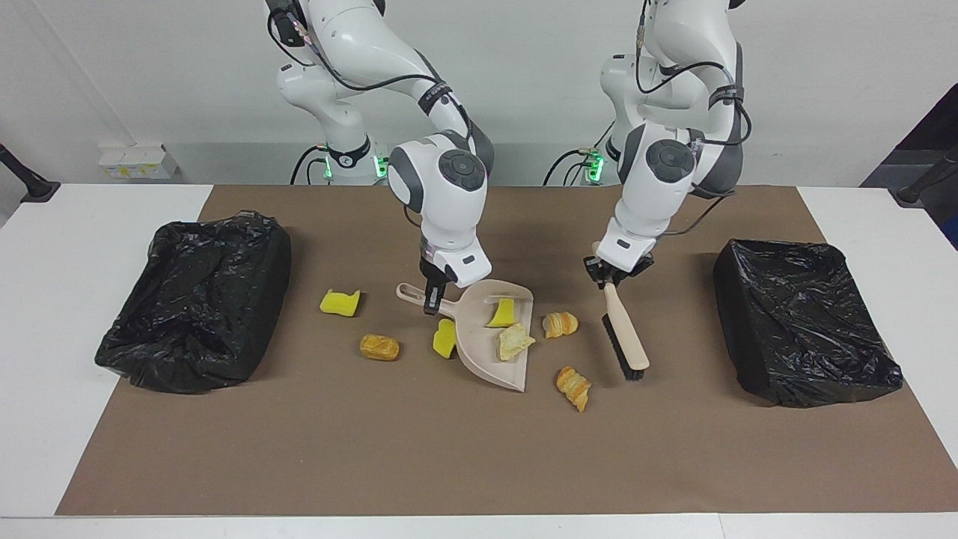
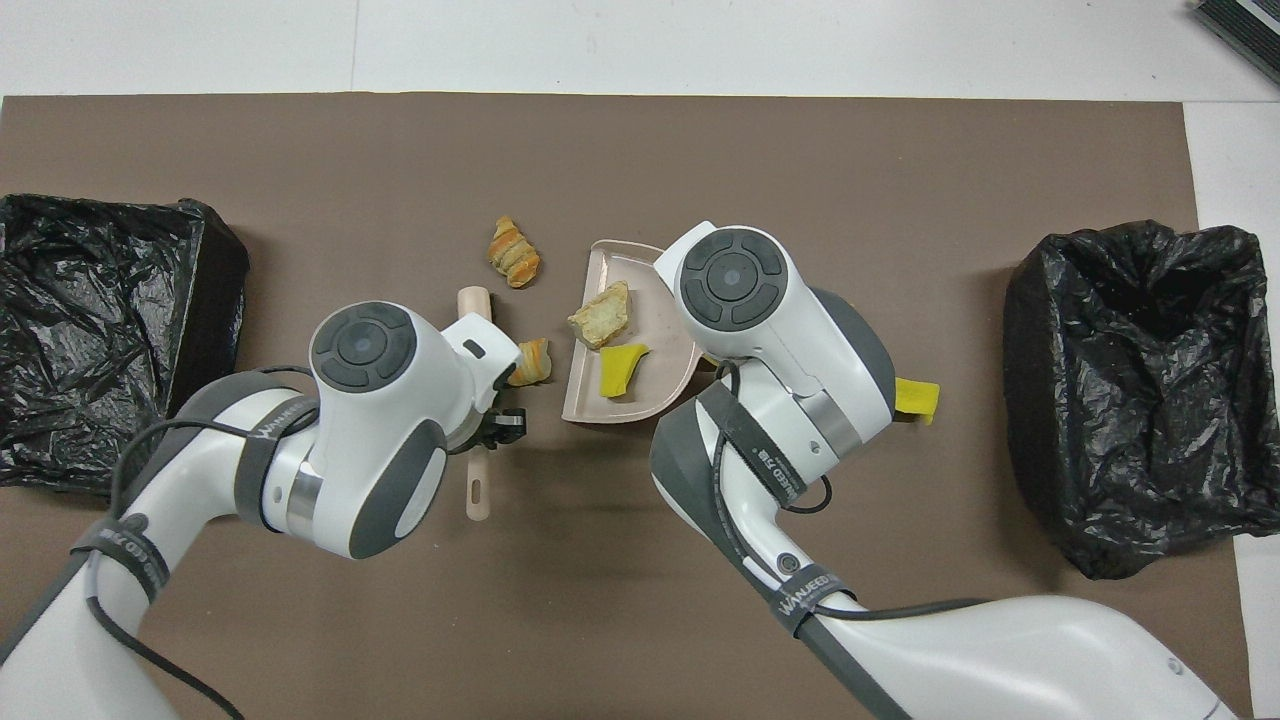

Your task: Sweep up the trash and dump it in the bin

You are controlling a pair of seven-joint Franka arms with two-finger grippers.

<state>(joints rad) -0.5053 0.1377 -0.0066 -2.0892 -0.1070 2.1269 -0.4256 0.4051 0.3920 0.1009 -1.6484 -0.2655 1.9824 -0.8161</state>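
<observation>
I can see that the brush tip (image 2: 475,300) stops short of the farther croissant, so after this stroke my left gripper should pull the brush back and reach out behind that croissant.
My right gripper (image 1: 432,298) is shut on the handle of the beige dustpan (image 1: 479,352), which rests on the mat. A yellow sponge chunk (image 1: 503,313) and a pale bread lump (image 1: 515,342) lie in the pan (image 2: 590,395). My left gripper (image 1: 610,275) is shut on the brush (image 1: 627,344), which slants down to the mat toward the left arm's end of the pan. One croissant (image 1: 560,323) lies between brush and pan, another (image 1: 574,388) farther out. A yellow chunk (image 1: 445,337), a brown bun (image 1: 379,346) and a yellow sponge (image 1: 340,302) lie toward the right arm's end.
Two bins lined with black bags stand on the brown mat, one (image 1: 198,299) at the right arm's end and one (image 1: 804,322) at the left arm's end. White table (image 1: 60,374) borders the mat.
</observation>
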